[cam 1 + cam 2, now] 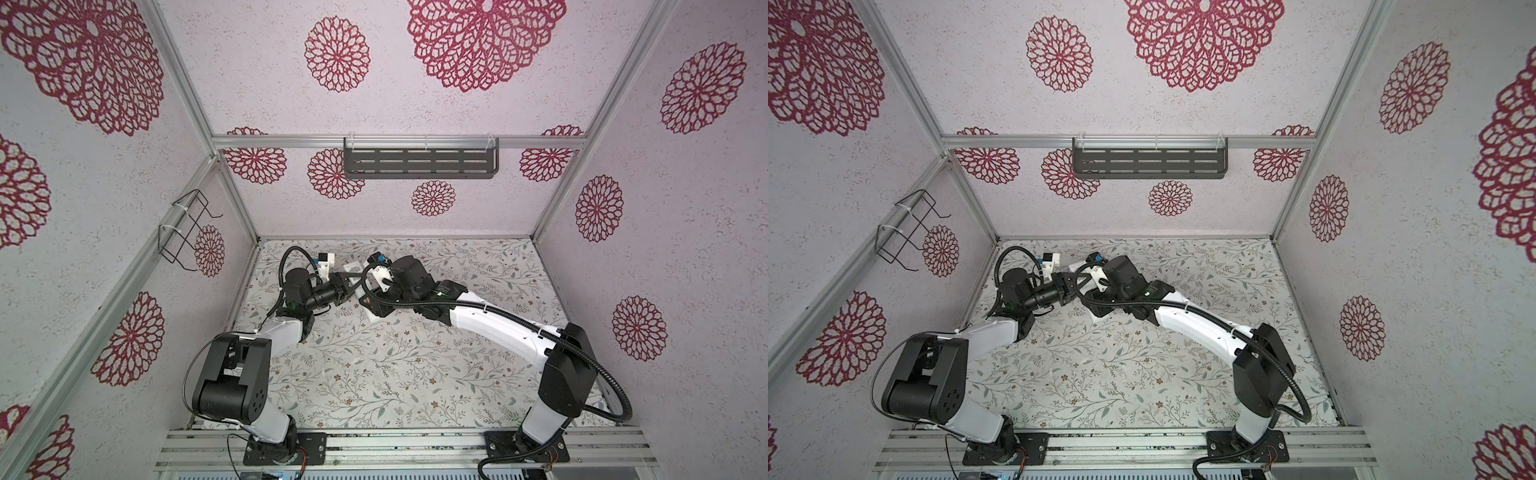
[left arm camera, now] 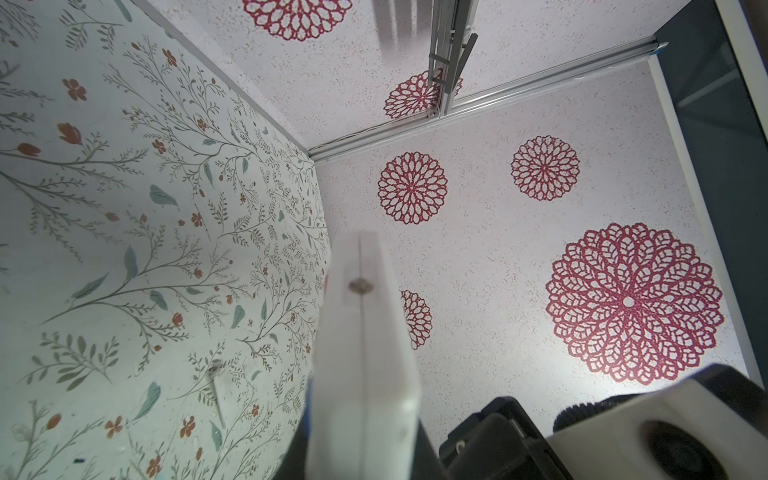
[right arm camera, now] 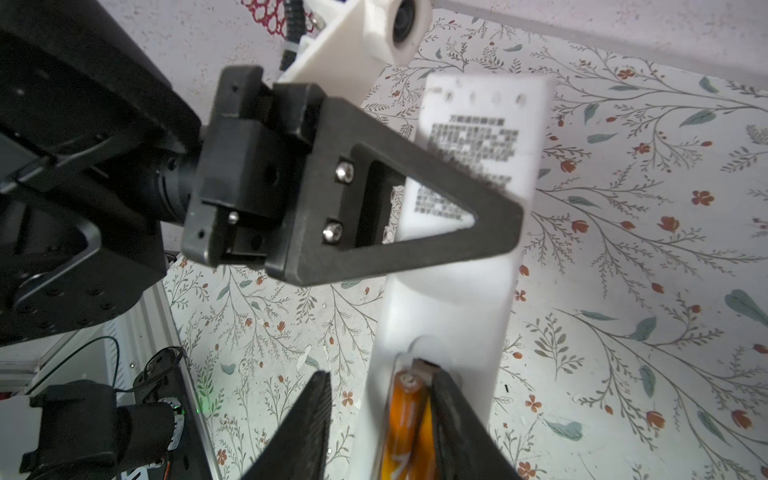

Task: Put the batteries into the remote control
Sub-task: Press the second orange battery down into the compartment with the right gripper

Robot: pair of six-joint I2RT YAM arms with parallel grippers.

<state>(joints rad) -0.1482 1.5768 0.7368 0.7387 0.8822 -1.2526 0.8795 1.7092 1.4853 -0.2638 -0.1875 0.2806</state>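
My right gripper should open and turn more along the remote, since one orange battery's end [image 3: 411, 385] sits high in the remote's compartment, then press that battery [image 3: 402, 424] down flat.
The remote control [image 3: 453, 291] is held back side up above the floral table, its printed label toward the far end. My left gripper [image 2: 361, 457] is shut on it edgewise; its black triangular finger [image 3: 395, 257] crosses the remote's middle. Orange batteries [image 3: 405, 415] lie side by side in the open compartment, the second mostly hidden. My right gripper [image 3: 379, 376] is open over that end, with one finger beside the remote and the other over the compartment against the batteries. In both top views the arms meet at the back left, and the remote's near end [image 1: 371, 316] [image 1: 1100, 318] pokes out below them.
A dark slotted shelf [image 1: 419, 163] hangs on the back wall and a wire rack [image 1: 187, 232] on the left wall. The floral mat [image 1: 415, 374] stretches toward the aluminium rail [image 1: 395, 440] carrying both arm bases.
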